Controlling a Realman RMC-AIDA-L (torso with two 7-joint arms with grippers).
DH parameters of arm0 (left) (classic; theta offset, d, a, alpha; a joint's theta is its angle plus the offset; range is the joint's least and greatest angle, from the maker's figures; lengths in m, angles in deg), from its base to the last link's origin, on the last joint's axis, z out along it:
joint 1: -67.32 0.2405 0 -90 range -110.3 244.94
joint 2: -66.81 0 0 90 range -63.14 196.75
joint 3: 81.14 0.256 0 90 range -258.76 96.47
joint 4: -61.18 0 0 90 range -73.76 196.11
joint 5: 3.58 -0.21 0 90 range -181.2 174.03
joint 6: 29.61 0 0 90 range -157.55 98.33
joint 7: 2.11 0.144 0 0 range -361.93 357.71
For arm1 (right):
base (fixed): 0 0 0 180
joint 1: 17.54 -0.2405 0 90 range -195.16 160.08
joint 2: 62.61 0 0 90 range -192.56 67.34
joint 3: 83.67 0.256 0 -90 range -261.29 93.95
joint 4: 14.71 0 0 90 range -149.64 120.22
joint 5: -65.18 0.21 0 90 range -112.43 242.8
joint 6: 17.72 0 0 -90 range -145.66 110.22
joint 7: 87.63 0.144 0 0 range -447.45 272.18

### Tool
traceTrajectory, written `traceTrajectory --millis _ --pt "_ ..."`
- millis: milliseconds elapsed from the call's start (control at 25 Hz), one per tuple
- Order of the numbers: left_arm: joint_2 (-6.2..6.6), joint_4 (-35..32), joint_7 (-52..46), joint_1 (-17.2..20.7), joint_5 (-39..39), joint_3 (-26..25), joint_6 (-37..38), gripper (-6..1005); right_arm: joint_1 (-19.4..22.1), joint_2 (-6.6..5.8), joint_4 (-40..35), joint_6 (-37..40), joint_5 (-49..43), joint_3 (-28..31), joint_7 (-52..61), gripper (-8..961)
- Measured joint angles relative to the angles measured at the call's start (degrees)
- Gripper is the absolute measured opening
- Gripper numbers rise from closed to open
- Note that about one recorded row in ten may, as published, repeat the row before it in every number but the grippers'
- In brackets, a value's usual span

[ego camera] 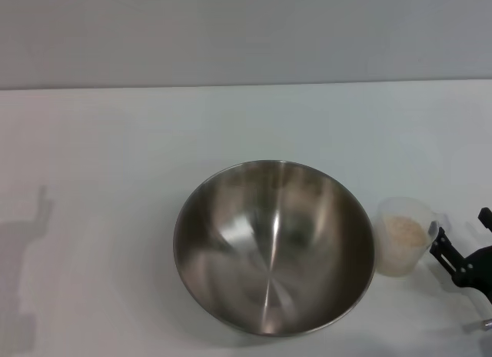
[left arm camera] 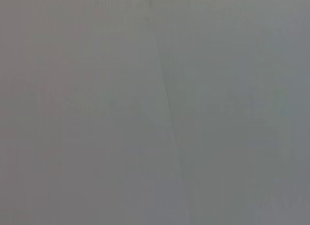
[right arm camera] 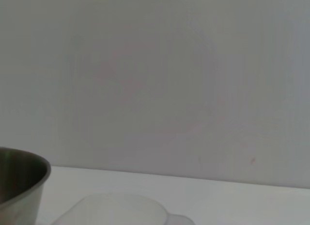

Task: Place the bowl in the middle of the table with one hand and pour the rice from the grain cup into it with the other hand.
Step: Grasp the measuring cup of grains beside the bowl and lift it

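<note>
I expect the rice (ego camera: 403,234) to run out and leave the cup empty when I pour, because the grain cup's opening (ego camera: 404,209) is wide open above the rice.
The bowl (ego camera: 274,245), a wide shiny steel one, sits on the white table (ego camera: 115,180) near the middle and holds nothing. Just right of it stands the grain cup (ego camera: 405,235), clear plastic with a pale heap of rice (ego camera: 404,232) inside. My right gripper (ego camera: 461,230) is at the far right edge, beside the cup, open, with one black finger close to the cup's right side. The right wrist view shows the bowl's wall (right arm camera: 19,186) and the cup's rim (right arm camera: 116,209). The left gripper is out of view; the left wrist view shows only a plain grey surface.
A grey wall (ego camera: 246,34) runs behind the table's far edge. An arm's shadow (ego camera: 27,249) lies on the tabletop at the left.
</note>
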Motion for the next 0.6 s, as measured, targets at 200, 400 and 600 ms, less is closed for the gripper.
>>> traceTrajectory --millis 200,400,600 --pt "0.0 -0.14 0.0 -0.05 0.0 0.06 0.0 806 -0.13 0.0 0.15 -0.03 0.01 0.05 0.03 811" --pt "0.0 -0.57 0.0 -0.35 0.0 0.1 0.0 806 -0.14 0.02 0.18 0.13 0.01 0.03 0.04 811" --pt "0.0 -0.6 0.0 -0.49 0.0 0.17 -0.02 806 -0.04 0.11 0.32 0.51 -0.15 0.0 -0.28 776"
